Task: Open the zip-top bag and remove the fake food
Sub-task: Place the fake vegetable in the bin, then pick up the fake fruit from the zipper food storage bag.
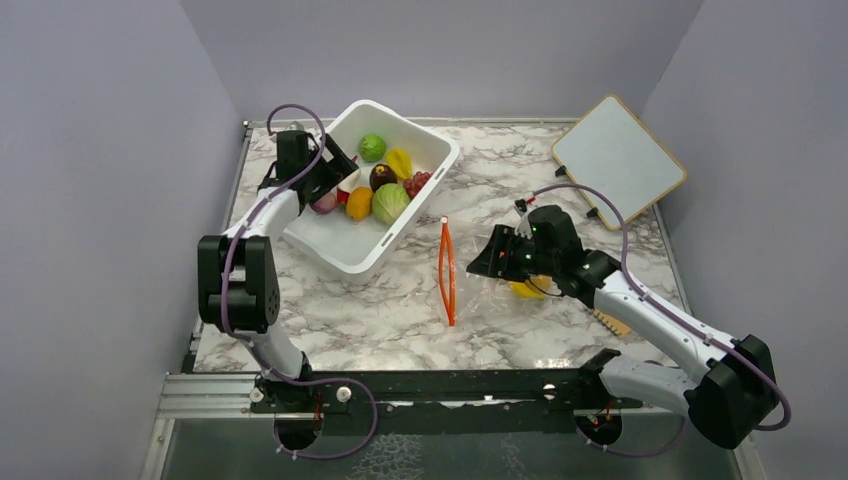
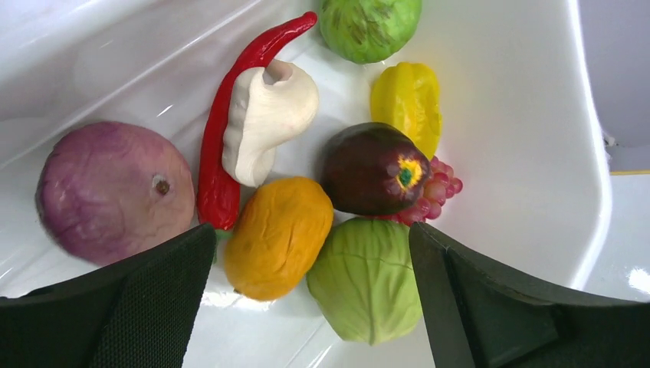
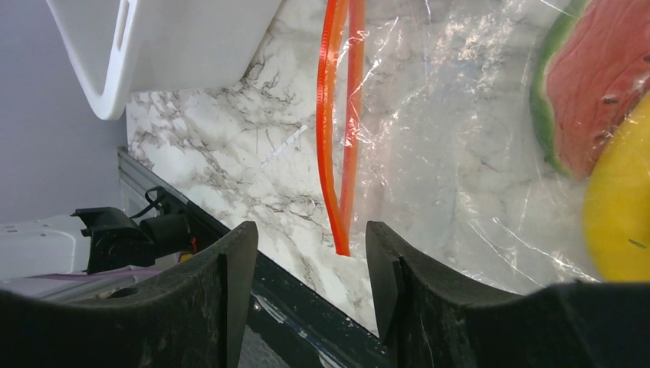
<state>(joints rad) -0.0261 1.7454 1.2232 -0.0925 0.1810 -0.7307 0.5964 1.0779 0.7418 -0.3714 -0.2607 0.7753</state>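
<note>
The bag's opening [image 1: 447, 278] is lying flat at the orange-red zip, so next my right gripper raises the part of the zip nearer the banana [image 1: 452, 270] before my left gripper goes in.
The clear zip-top bag [image 1: 490, 300] lies flat on the marble table, and its orange-red zip strip [image 1: 446, 272] has its two strands parted. In the right wrist view the strip [image 3: 331, 130] runs down the middle, and a watermelon slice [image 3: 594, 84] and a yellow banana [image 3: 621, 207] lie inside the bag [image 3: 460, 138]. My right gripper [image 1: 480, 266] is open and empty, low over the bag just right of the strip [image 3: 306, 276]. My left gripper [image 1: 338, 180] is open and empty above the white tub, over an orange fruit [image 2: 277, 236] and a green cabbage [image 2: 368, 280].
The white tub [image 1: 345, 250] at the back left holds a purple onion [image 2: 115, 192], a red chili [image 2: 222, 153], a white piece [image 2: 268, 115], a lime [image 2: 368, 27], a yellow piece [image 2: 408, 103], a dark fruit [image 2: 372, 169] and grapes [image 2: 437, 195]. A whiteboard [image 1: 618, 160] leans at the back right.
</note>
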